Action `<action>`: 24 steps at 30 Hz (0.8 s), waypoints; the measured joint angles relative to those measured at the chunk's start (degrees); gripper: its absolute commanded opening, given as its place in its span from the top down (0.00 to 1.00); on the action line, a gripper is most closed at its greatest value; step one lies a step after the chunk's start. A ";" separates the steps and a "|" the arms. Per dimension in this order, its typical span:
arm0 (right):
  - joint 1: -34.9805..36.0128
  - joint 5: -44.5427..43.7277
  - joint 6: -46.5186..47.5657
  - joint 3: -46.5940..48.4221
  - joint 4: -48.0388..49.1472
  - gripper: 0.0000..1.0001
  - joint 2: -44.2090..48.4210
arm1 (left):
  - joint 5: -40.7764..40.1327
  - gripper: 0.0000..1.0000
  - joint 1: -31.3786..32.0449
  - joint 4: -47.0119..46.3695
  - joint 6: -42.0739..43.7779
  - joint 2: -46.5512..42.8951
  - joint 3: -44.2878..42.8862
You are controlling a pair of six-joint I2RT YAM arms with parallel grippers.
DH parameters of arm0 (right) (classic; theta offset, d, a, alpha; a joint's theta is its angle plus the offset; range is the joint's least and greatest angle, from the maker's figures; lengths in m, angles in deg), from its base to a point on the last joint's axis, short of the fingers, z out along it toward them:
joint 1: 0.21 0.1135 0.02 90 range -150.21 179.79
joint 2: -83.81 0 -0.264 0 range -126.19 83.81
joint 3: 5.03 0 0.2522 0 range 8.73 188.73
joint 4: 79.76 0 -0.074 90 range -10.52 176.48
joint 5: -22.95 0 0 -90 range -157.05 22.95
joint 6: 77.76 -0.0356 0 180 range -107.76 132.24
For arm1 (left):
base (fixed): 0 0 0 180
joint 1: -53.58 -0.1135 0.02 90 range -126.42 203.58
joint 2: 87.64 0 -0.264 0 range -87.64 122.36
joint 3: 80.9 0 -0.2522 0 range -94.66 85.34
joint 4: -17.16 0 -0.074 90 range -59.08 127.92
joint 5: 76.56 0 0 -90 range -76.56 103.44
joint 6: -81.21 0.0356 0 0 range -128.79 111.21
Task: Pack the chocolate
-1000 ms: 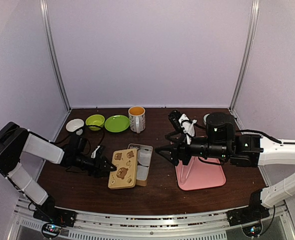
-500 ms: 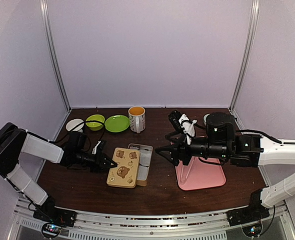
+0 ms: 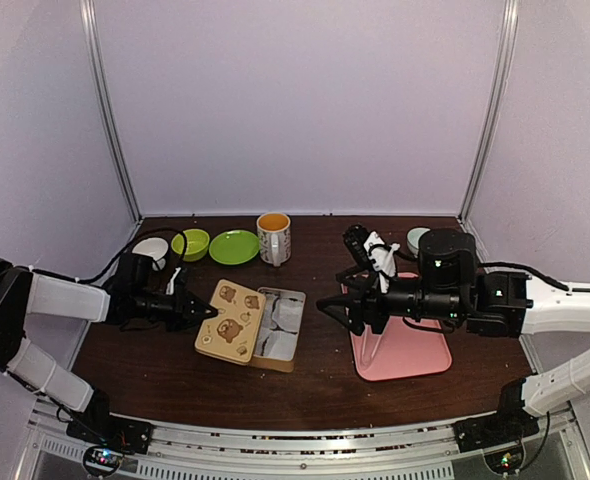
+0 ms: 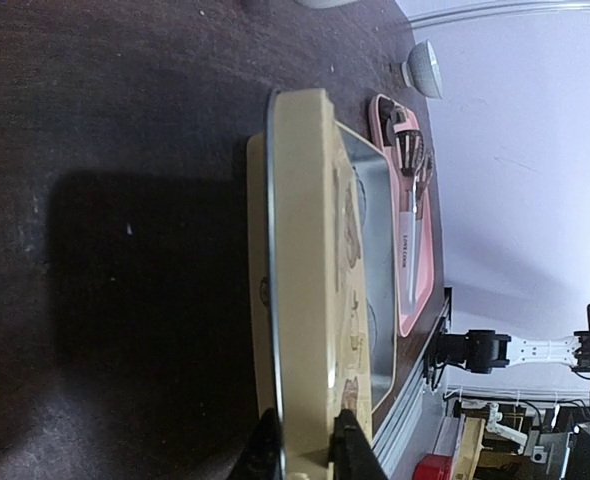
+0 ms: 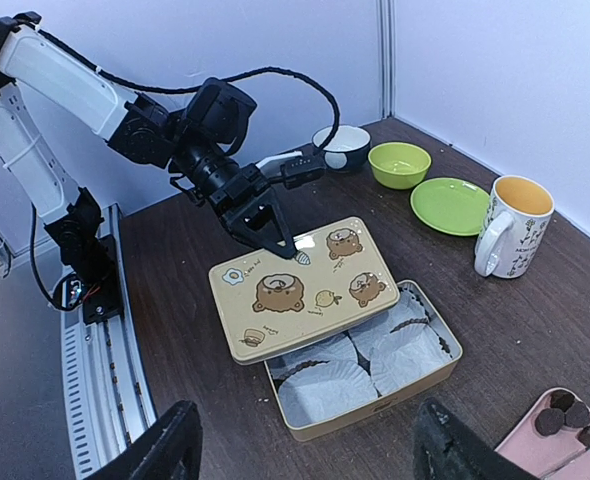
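My left gripper should release the lid it holds where the lid overlaps the tin base's edge (image 3: pixel 259 324), and my right gripper should pull the tin base clear.
The chocolate (image 5: pixel 560 412) is a few small dark brown lumps on the pink tray (image 5: pixel 535 450) at the right wrist view's lower right corner. In the top view my right arm hides it. My left gripper (image 3: pixel 197 312) is shut on the edge of the tan bear-printed tin lid (image 3: pixel 233 320), holding it tilted over the left part of the open tin base (image 3: pixel 280 335). The left wrist view shows the lid (image 4: pixel 310 280) edge-on between my fingers (image 4: pixel 340 445). White paper cups (image 5: pixel 375 365) line the base. My right gripper (image 3: pixel 337 308) hovers open and empty right of the tin.
Metal tongs (image 3: pixel 375 250) lie on the pink tray (image 3: pixel 405 350). A mug (image 3: pixel 273 236), green plate (image 3: pixel 234 246), green bowl (image 3: pixel 189 242) and white bowl (image 3: pixel 150 250) stand along the back. A small bowl (image 3: pixel 416 238) sits behind the tray.
My left gripper has pulled the lid to the left and lifted it off the tin base, uncovering the paper cups. The right arm has hardly moved.
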 measured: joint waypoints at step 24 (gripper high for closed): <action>-0.02 -8.33 -21.11 3.54 -1.25 0.31 -17.90 | 1.46 0.80 -10.62 3.58 6.47 1.44 4.04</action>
